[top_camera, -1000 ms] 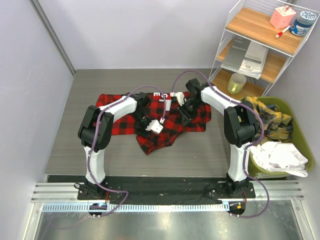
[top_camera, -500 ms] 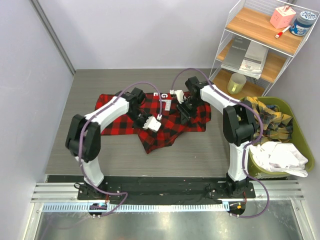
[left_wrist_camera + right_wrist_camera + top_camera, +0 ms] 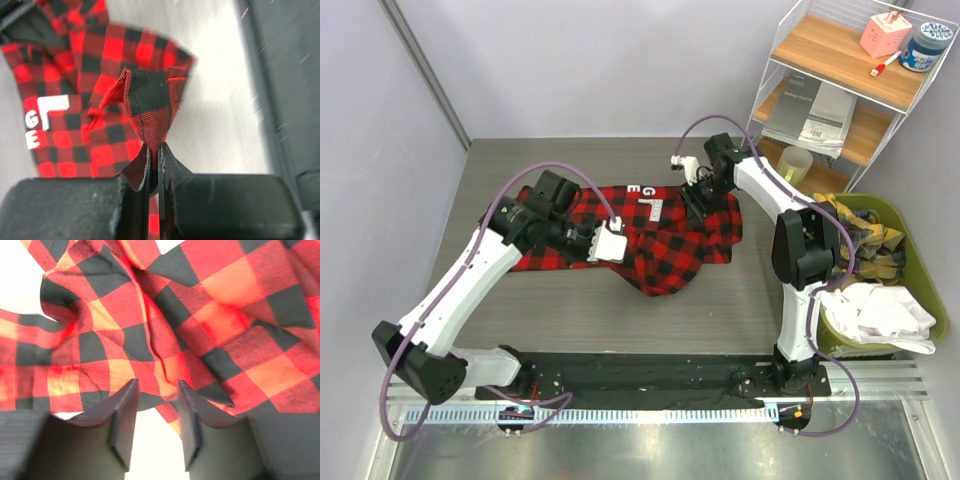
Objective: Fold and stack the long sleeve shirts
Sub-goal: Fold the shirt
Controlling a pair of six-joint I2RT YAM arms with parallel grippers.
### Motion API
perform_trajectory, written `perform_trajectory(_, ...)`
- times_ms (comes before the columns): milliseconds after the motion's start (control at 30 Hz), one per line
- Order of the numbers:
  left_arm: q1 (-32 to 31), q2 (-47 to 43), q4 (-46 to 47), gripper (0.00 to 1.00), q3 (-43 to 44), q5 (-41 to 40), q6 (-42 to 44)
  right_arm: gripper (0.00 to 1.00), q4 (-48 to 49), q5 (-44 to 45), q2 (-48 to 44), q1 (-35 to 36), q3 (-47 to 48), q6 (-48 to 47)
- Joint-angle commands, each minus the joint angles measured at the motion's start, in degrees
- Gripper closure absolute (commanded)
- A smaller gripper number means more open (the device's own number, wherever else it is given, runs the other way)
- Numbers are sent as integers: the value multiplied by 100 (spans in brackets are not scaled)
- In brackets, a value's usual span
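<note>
The sleeve in my left gripper bulges (image 3: 662,281) out past the shirt's near edge. Next, I swing it toward the shirt's far edge (image 3: 618,190) so that I can lay it over the shirt.
A red-and-black check long sleeve shirt (image 3: 670,240) lies spread across the middle of the grey table, with a white lettered patch (image 3: 655,207) near its far edge. My left gripper (image 3: 588,243) sits over the shirt's left half. In the left wrist view it (image 3: 155,147) is shut on a raised fold of the shirt (image 3: 145,105), which stands up in a peak above the table; the patch (image 3: 52,107) shows at the left. My right gripper (image 3: 703,190) is at the shirt's far right corner. In the right wrist view it (image 3: 156,385) stands open, with rumpled shirt cloth (image 3: 200,315) just beyond its tips.
A green bin (image 3: 920,270) at the right edge holds a yellow-check garment (image 3: 860,235) and a white one (image 3: 880,310). A wire shelf (image 3: 840,90) with small items stands at the back right, with a pale cup (image 3: 793,165) on its low shelf. Walls close the left and back.
My left gripper has shut on a fold of the shirt and lifted it up off the table. My right gripper has moved toward the far right corner and opened wider.
</note>
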Motion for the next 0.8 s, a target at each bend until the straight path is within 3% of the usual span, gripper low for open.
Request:
perform_trajectory(0, -698, -328, 709, 100, 289, 89, -2158, 54, -138, -54, -370, -90, 324, -54)
perform_trajectory(200, -1369, -13, 2249, 100, 667, -930, -4808, 42, -226, 78, -352, -354, 737, -45)
perform_trajectory(267, -1360, 426, 2462, 100, 1016, -1817, -5454, 38, -287, 122, -326, -468, 939, -45)
perform_trajectory(433, -825, 1042, 3276, 100, 1555, -2723, -6894, 28, -340, 201, -300, -714, 1132, -36)
perform_trajectory(567, -210, 1410, 3859, 100, 1783, -3329, -7250, 27, -349, 298, -291, -873, 1221, 7)
perform_trajectory(767, 660, 2035, 4509, 100, 2214, -3332, -7171, 30, -367, 193, -168, -1128, 1317, 175)
